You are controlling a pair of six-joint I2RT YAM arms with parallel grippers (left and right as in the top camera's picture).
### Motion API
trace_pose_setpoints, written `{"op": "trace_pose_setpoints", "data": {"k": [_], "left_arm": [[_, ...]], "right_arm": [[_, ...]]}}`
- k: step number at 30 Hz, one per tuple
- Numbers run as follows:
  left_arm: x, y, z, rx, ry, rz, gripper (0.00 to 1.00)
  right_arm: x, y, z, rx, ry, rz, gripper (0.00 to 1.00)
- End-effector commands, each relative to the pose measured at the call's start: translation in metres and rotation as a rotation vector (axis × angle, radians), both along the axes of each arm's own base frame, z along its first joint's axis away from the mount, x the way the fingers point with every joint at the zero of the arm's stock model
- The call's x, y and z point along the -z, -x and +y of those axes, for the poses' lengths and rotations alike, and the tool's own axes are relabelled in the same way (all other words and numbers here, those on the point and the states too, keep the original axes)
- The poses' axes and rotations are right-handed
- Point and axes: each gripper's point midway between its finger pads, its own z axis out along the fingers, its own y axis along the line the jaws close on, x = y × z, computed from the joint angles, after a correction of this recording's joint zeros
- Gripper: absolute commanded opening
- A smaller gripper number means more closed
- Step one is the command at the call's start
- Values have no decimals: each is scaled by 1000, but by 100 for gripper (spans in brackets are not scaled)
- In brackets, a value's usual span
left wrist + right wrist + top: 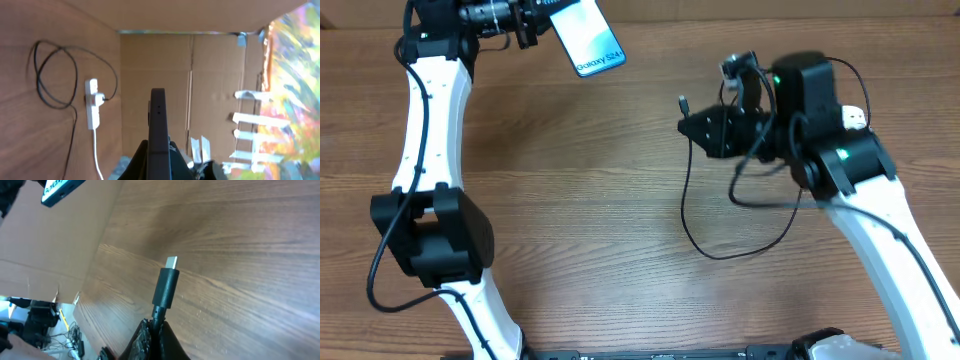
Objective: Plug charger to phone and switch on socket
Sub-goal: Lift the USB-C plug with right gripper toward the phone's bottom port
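Note:
The robot's left gripper should move the phone across until the phone's port lines up with the connector, because the phone's lettered end [599, 63] hangs wide of the connector tip [683, 103].
My left gripper [535, 22] is shut on the phone [585, 38], held off the table at the far left, its light-blue "Galaxy S24" screen up. In the left wrist view the phone [158, 130] shows edge-on between the fingers [159, 157]. My right gripper [695, 125] is shut on the charger cable just behind its connector tip [682, 102], which points toward the phone. The right wrist view shows the connector [167, 285] sticking out from the fingers [156, 330], with the phone [59, 191] far off at top left. The black cable loops on the table [705, 235]. The socket [92, 102] shows in the left wrist view with the white plug in it.
The socket's white cord [96, 155] trails away from it. A cardboard wall [200, 80] stands behind the table. My right arm's body [820, 120] covers the socket area in the overhead view. Wood tabletop [600, 220] lies between the arms.

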Motion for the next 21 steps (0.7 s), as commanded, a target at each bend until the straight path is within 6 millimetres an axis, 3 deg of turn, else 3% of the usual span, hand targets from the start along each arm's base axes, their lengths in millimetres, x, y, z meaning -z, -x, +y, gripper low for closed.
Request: {"op": "trace_pose_setpoints", "data": {"k": [1,7,12,16,21], "left_arm": [[-19,17,-10,-29,-86,-107,4],[7,46,-21,41,-161,-65,4],[12,74,-32,162,-143,-122,4],[12,84,-36,205,-137,-179,4],[12,82,-38,205,-143,-194,4]], "right_arm": [[-4,15,-15,36,-24,-4,4],[-21,48,-28,12,-113,-47,4],[-33,76,-18,-87,-265,-59,4],[-28,81,-10,-126,-345,-28,4],[-21,82,7,-147,-399,-20,4]]}}
